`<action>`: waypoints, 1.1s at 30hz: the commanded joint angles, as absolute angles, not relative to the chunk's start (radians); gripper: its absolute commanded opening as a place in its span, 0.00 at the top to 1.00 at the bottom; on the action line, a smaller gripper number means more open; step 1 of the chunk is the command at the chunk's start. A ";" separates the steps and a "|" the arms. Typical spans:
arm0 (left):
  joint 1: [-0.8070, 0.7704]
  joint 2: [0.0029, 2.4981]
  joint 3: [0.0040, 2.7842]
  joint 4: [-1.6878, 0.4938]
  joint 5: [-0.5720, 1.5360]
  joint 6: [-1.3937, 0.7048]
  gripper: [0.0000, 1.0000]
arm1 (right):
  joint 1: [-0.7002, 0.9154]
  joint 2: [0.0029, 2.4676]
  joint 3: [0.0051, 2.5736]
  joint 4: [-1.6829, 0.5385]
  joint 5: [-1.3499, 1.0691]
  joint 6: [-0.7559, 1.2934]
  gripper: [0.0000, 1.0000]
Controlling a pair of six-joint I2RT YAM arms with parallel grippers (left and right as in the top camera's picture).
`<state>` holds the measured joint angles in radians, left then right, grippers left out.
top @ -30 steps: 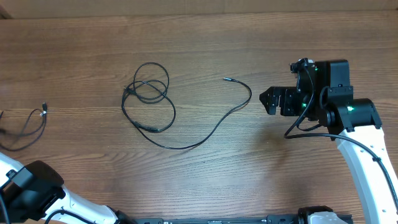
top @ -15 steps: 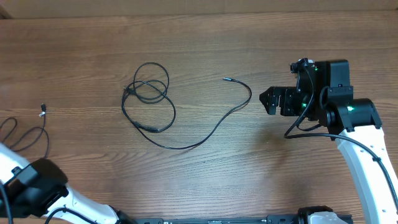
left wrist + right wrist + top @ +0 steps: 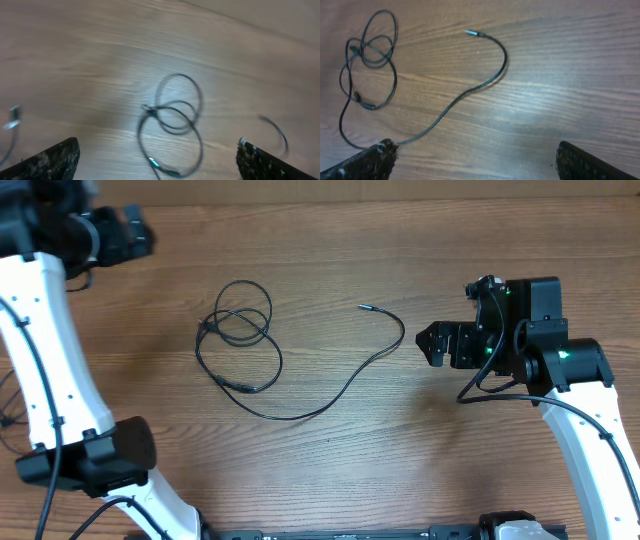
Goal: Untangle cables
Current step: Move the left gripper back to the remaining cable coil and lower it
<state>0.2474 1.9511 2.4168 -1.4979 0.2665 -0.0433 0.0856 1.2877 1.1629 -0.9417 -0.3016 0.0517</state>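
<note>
The long tail's bend lies free of the overlapping loops, so I should go on bringing my left gripper toward that bend until its fingers straddle the cable.
A thin black cable lies mid-table, with overlapping loops at its left and a long tail that ends in a small plug. The left wrist view shows the loops, blurred, and the right wrist view shows the whole cable. A second cord's silvery plug shows at the left edge of the left wrist view; my left arm hides it in the overhead view. My left gripper is open and empty, raised at the far left. My right gripper is open and empty, right of the plug.
The wooden table fills the view. My left arm's white link crosses the left side of the table, with its base at the front left. The right arm's base is at the front right.
My left arm has swung up from the front-left corner to the far left, and now covers the small cord at the left edge. The right arm and the middle cable have not moved.
</note>
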 commanded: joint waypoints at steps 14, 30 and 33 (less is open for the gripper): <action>0.034 1.886 2.385 -1.690 0.157 -0.218 0.05 | 0.083 1.293 1.165 -0.985 -0.088 0.134 0.00; -0.079 1.517 1.559 -1.485 0.097 -0.500 0.00 | 0.083 1.293 1.165 -0.984 -0.061 0.134 0.00; -0.079 1.524 1.399 -1.378 0.218 -0.565 0.00 | 0.083 1.293 1.165 -0.986 -0.061 0.134 0.00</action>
<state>-0.0727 1.5097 1.5192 -1.4303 0.1028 -0.4572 0.0856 1.2877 1.1629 -0.9886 -0.0704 0.1307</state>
